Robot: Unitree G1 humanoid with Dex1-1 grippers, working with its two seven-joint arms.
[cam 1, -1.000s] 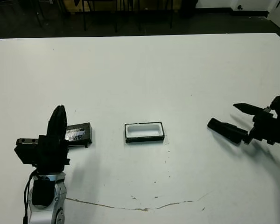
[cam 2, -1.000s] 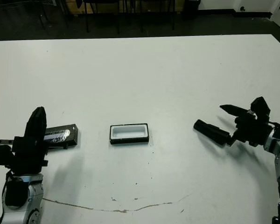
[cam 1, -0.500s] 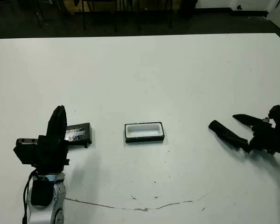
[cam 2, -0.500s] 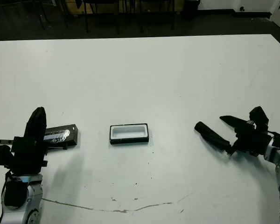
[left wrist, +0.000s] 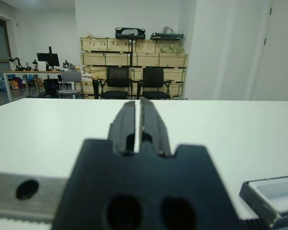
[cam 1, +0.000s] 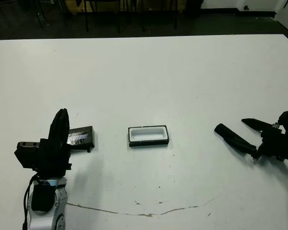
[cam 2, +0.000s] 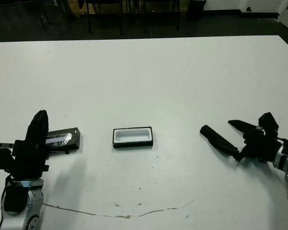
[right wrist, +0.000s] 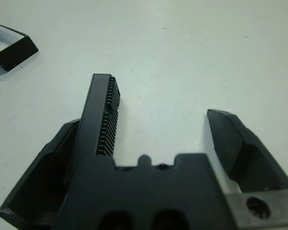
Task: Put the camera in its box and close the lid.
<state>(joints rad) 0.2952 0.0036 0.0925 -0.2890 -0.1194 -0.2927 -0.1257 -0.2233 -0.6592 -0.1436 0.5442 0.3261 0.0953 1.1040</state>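
Note:
The box's white hollow [cam 1: 149, 134] has a long, narrow shape like the camera [cam 1: 229, 136], so I expect the camera to come to rest flat inside the hollow's rim when the robot lowers it.
The box [cam 1: 148, 135], a shallow white-lined tray, lies open at the table's middle. To its left lies the lid [cam 1: 80, 137], a black slab with a shiny label. The camera [cam 1: 225, 133] is a narrow dark bar at the right. In the right wrist view the camera [right wrist: 103, 105] stands on edge against one finger of my right gripper [cam 1: 242, 132], which is wide open around it. The other finger [right wrist: 240, 146] is well apart from it. My left gripper [cam 1: 61, 120] is shut and points upward, just left of the lid.
A thin brown crack [cam 1: 144, 213] runs across the white table [cam 1: 149, 76] near its front edge. Dark chairs and floor show beyond the far edge. Broad bare surface lies between the box and the right gripper.
My right gripper has sunk lower and nearer the table, still open; the camera's far end has stayed where it was. The left arm, lid and box have not moved.

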